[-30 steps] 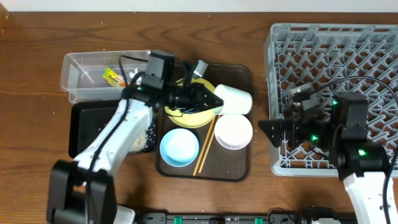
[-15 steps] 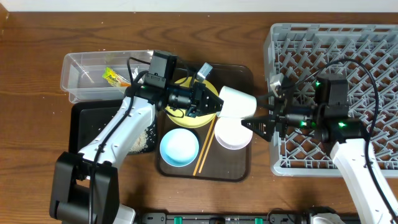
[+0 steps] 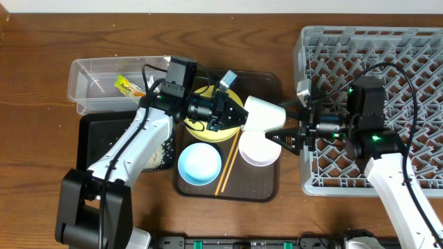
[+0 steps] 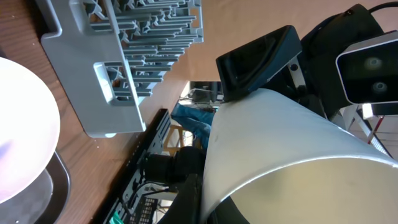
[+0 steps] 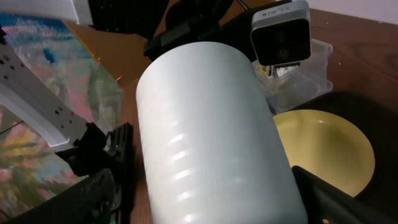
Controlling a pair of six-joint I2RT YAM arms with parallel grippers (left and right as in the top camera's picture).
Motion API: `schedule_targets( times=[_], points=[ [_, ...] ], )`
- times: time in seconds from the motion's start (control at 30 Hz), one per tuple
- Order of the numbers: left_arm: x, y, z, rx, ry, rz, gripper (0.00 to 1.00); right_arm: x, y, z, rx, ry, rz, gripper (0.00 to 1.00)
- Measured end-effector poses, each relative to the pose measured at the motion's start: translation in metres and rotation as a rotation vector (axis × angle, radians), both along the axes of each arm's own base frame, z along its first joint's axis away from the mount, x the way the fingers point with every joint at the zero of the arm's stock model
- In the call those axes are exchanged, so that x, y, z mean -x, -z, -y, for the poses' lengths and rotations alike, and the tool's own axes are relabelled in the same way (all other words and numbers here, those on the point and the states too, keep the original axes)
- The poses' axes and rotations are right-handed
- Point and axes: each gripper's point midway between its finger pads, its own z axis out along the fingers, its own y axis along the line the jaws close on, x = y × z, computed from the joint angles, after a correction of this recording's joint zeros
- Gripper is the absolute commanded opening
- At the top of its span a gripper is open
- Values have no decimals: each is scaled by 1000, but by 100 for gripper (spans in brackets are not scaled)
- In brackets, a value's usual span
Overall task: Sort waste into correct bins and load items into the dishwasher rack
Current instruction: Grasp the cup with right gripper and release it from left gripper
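Observation:
I am holding the white cup's rim (image 3: 248, 114) away from the rack with my left gripper, so my right gripper should take the cup's base (image 3: 279, 119) before my left gripper opens and pulls back.
A white cup (image 3: 261, 114) hangs on its side above the brown tray, base pointing right. My left gripper (image 3: 239, 116) is shut on the cup's rim, one finger (image 4: 193, 199) against the outer wall. From the right, my right gripper (image 3: 278, 124) stands open around the cup's base end; the cup (image 5: 211, 137) fills the space between its fingers, with a gap on one side. Below lie the yellow plate (image 3: 211, 133), white bowl (image 3: 257, 149), blue bowl (image 3: 199, 164) and chopsticks (image 3: 228, 162). The grey dishwasher rack (image 3: 387, 55) sits at the right.
The clear bin (image 3: 97, 76) at the back left holds a green-and-yellow wrapper (image 3: 124, 85). The black bin (image 3: 93, 138) in front of it has rice grains (image 3: 163, 152) at its right side. The brown tray (image 3: 266, 79) lies between bins and rack.
My right gripper has moved left from the rack to the cup, its jaws closing in a little around it. The left gripper brought the cup slightly right, then held still.

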Motion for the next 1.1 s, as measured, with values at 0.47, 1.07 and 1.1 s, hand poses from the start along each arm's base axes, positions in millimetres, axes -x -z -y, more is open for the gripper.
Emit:
schedule_targets(
  times=[0.47, 1.07, 1.1],
  points=[
    [3, -3, 0, 13, 11, -22, 6, -2, 1, 0, 6, 7, 7, 65],
    [-11, 53, -16, -282, -124, 25, 39, -32, 30, 18, 161, 233, -77, 38],
    [-11, 65, -23, -350, -143, 24, 40, -35, 36, 22, 187, 267, -96, 38]
  ],
)
